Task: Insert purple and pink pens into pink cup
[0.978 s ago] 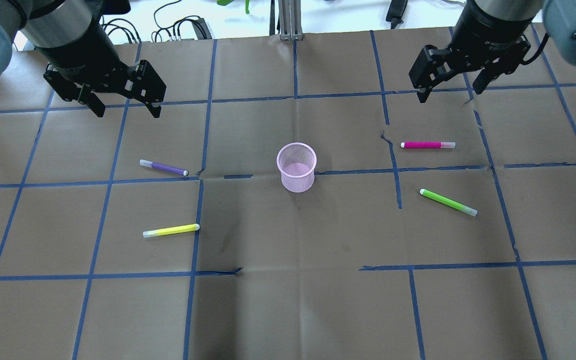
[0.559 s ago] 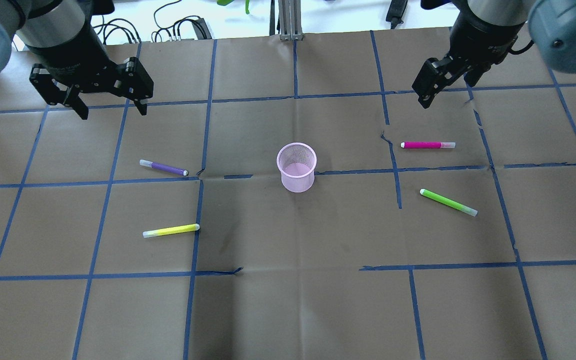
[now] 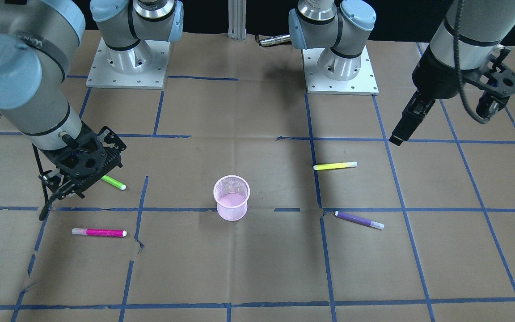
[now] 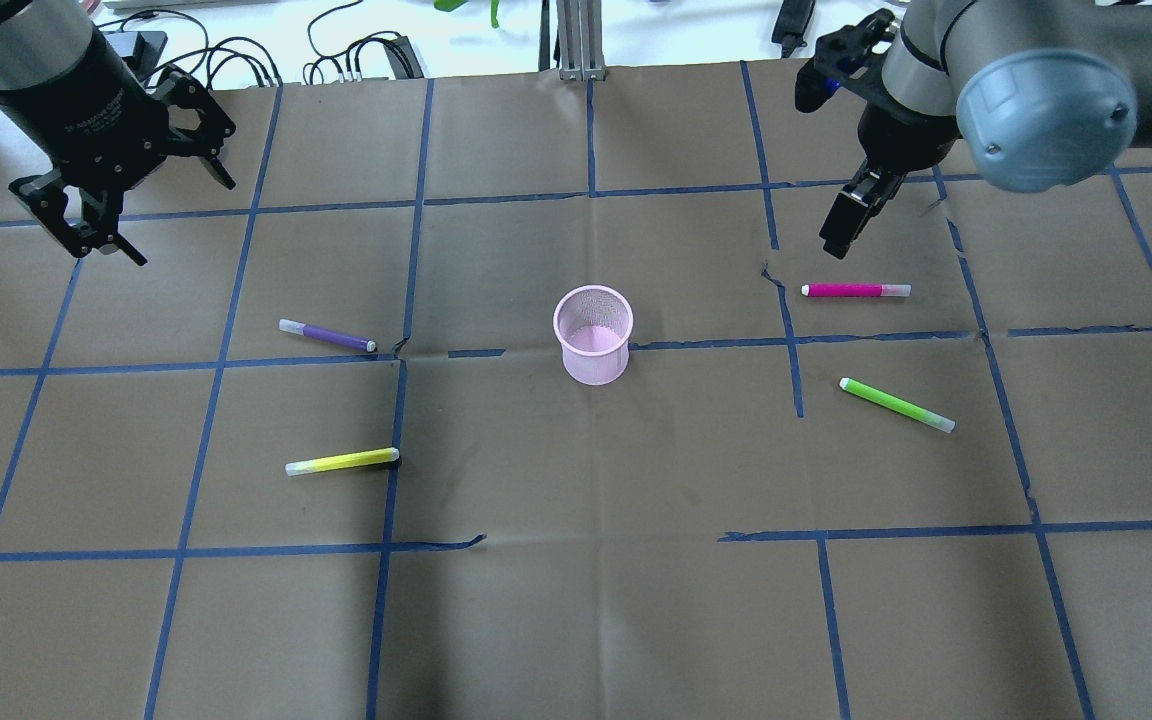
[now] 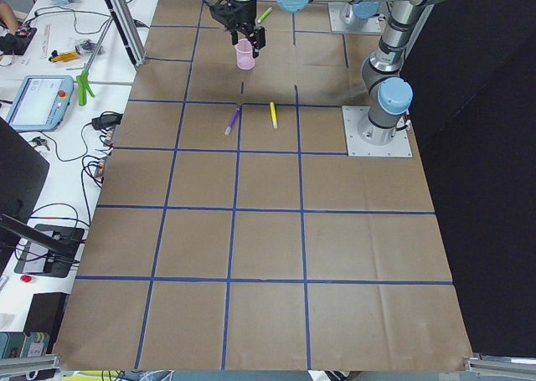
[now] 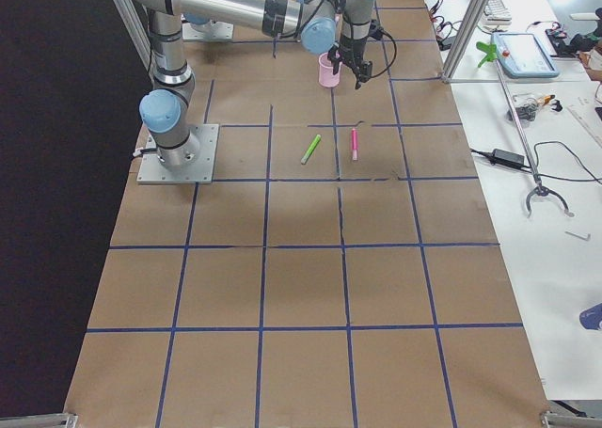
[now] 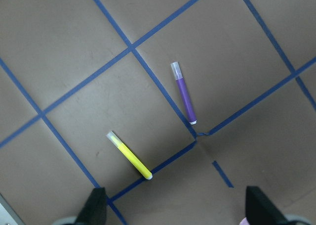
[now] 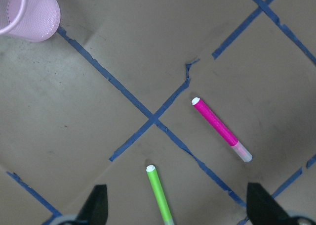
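The pink cup's opening (image 3: pixel 231 189) is far wider than the pink pen (image 3: pixel 99 232). The pink pen will lean on the cup's rim when I put it in.
The pink mesh cup (image 4: pixel 592 335) stands upright at the table's middle. The purple pen (image 4: pixel 326 335) lies flat to its left, and the pink pen (image 4: pixel 856 290) lies flat to its right. My left gripper (image 7: pixel 177 207) is open and empty, up above the far left of the table, well away from the purple pen. My right gripper (image 8: pixel 177 207) is open and empty. It hovers just beyond the pink pen's left end, with one finger (image 4: pixel 839 228) showing in the overhead view. Its wrist view shows the pink pen (image 8: pixel 221 129) and the cup (image 8: pixel 27 12).
A yellow pen (image 4: pixel 341 461) lies near-left of the cup and a green pen (image 4: pixel 896 404) near-right, close to the pink pen. Blue tape lines cross the brown paper. Cables lie past the far edge. The arm bases (image 3: pixel 128 58) stand at the robot's side.
Both grippers have turned about their wrists. The left one has drifted left and outward. The right one has moved lower toward the pink pen. Pens and cup have not moved.
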